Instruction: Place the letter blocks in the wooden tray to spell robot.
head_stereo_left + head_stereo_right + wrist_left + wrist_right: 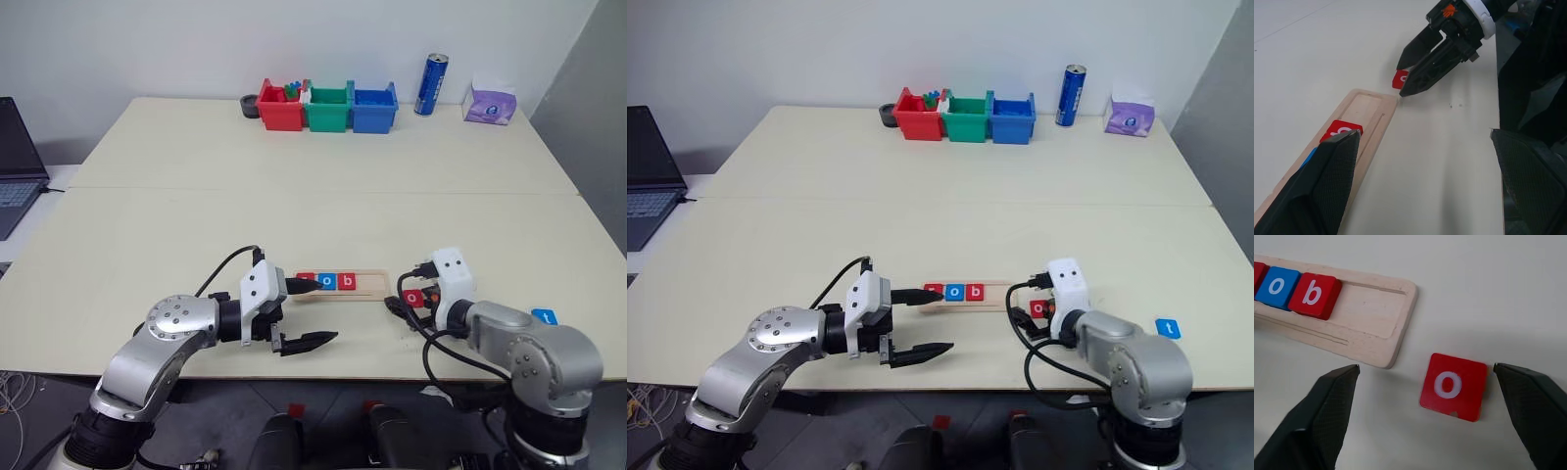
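Observation:
Next, I turn my right gripper and pinch the block's near and far edges, because one of the gripper's fingers is between the red "o" block and the tray.
The wooden tray (370, 284) lies near the table's front edge. At its left end it holds a red block (307, 281), a blue "o" (1276, 285) and a red "b" (1312, 293). The tray's right part is bare. A red "o" block (1452, 386) lies flat on the table just right of the tray. My right gripper (1426, 367) stands open over it, one finger on each side. A blue "t" block (544, 316) sits further right. My left gripper (312, 313) is open at the tray's left end, its far finger over the red block.
Red (280, 106), green (328, 108) and blue (374, 108) bins stand in a row at the back. A blue can (431, 85) and a purple tissue pack (490, 103) are to their right. A laptop (15, 162) sits at the far left.

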You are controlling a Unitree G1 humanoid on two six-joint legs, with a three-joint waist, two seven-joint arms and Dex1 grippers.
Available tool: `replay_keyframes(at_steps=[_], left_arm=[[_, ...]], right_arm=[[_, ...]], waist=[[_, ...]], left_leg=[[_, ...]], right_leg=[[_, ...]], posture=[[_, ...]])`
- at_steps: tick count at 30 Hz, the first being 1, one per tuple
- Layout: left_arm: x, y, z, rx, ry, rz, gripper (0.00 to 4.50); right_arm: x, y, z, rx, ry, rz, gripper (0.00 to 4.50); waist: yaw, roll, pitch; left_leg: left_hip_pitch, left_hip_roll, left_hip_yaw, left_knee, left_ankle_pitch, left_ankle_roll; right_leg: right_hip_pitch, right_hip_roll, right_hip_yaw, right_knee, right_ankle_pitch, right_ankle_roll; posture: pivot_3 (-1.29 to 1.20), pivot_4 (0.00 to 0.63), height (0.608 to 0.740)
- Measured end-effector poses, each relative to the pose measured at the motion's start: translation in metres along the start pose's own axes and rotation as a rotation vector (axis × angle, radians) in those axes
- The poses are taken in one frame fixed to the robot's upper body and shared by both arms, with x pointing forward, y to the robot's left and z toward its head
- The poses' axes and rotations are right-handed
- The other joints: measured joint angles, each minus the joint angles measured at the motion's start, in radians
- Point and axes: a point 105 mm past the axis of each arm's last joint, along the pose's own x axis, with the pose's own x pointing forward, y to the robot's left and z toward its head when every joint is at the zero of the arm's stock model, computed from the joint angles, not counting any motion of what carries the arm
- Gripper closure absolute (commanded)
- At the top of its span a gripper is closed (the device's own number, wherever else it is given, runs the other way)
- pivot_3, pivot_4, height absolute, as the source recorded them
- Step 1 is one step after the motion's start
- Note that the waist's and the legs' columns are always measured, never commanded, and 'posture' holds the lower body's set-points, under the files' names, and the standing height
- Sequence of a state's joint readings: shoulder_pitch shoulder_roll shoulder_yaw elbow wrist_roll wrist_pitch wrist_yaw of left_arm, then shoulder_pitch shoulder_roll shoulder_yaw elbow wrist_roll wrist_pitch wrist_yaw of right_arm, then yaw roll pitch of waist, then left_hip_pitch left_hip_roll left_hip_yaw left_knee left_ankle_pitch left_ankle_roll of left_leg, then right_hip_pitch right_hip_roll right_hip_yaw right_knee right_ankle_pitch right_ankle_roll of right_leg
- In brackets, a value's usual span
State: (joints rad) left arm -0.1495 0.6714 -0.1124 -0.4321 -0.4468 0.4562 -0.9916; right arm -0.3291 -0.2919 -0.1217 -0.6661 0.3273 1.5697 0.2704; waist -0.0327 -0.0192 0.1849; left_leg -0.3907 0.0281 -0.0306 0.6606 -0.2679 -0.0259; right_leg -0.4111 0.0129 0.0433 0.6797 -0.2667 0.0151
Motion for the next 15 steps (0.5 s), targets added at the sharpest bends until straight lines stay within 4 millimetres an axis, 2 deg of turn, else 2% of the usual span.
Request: replay_keyframes(at_steps=[3,5,6,8,10,13,15], left_arm=[[0.000,0.000,0.000,0.001,-0.002,-0.001,0.00],[0.000,0.000,0.000,0.000,-0.001,-0.002,0.00],[0.000,0.000,-0.001,-0.002,0.000,-0.004,0.00],[0.001,0.000,-0.001,-0.004,0.001,-0.012,0.00],[0.002,-0.002,-0.001,-0.001,0.000,-0.030,0.00],[0.002,-0.003,-0.001,0.004,0.001,-0.045,0.00],[0.001,-0.003,-0.001,0.013,0.001,-0.053,0.00]], right_arm=[[-0.010,-0.021,0.030,-0.146,-0.084,0.000,0.03],[-0.019,-0.024,0.046,-0.286,-0.131,0.080,0.03],[-0.023,-0.018,0.048,-0.370,-0.153,0.175,0.03],[-0.025,-0.006,0.038,-0.461,-0.143,0.340,0.03],[-0.021,-0.002,0.012,-0.522,-0.108,0.514,0.03],[-0.011,-0.014,-0.015,-0.631,-0.075,0.624,0.03],[-0.006,-0.024,-0.021,-0.680,-0.061,0.647,0.03]], waist=[[0.000,0.000,0.001],[0.000,0.000,0.001],[0.001,0.000,0.001],[0.001,-0.001,0.001],[0.001,-0.001,0.001],[0.000,-0.001,0.001],[-0.003,-0.002,0.002]], left_leg=[[0.000,-0.001,0.003,0.000,0.000,0.000],[0.000,0.000,0.003,-0.001,0.000,0.000],[0.000,0.000,0.002,-0.001,-0.001,0.001],[0.000,0.001,0.001,-0.001,-0.002,0.003],[0.000,0.001,0.002,-0.001,-0.002,0.003],[0.000,0.000,0.004,0.001,-0.002,0.003],[0.001,0.000,0.006,0.002,-0.002,0.003]], right_leg=[[0.000,-0.001,0.000,-0.001,0.000,0.000],[0.000,0.000,0.000,-0.002,0.000,0.000],[0.000,0.000,-0.001,-0.003,0.000,0.000],[0.000,0.001,0.000,-0.003,0.000,0.000],[0.000,0.001,0.000,-0.003,0.000,0.000],[0.000,0.000,0.001,-0.003,0.000,0.000],[0.000,0.000,0.002,-0.001,0.000,0.001]], posture=[[0.00,0.150,0.740],[0.00,0.150,0.740],[0.00,0.150,0.740],[0.00,0.150,0.740],[0.00,0.150,0.740],[0.00,0.150,0.740],[0.00,0.150,0.740]])
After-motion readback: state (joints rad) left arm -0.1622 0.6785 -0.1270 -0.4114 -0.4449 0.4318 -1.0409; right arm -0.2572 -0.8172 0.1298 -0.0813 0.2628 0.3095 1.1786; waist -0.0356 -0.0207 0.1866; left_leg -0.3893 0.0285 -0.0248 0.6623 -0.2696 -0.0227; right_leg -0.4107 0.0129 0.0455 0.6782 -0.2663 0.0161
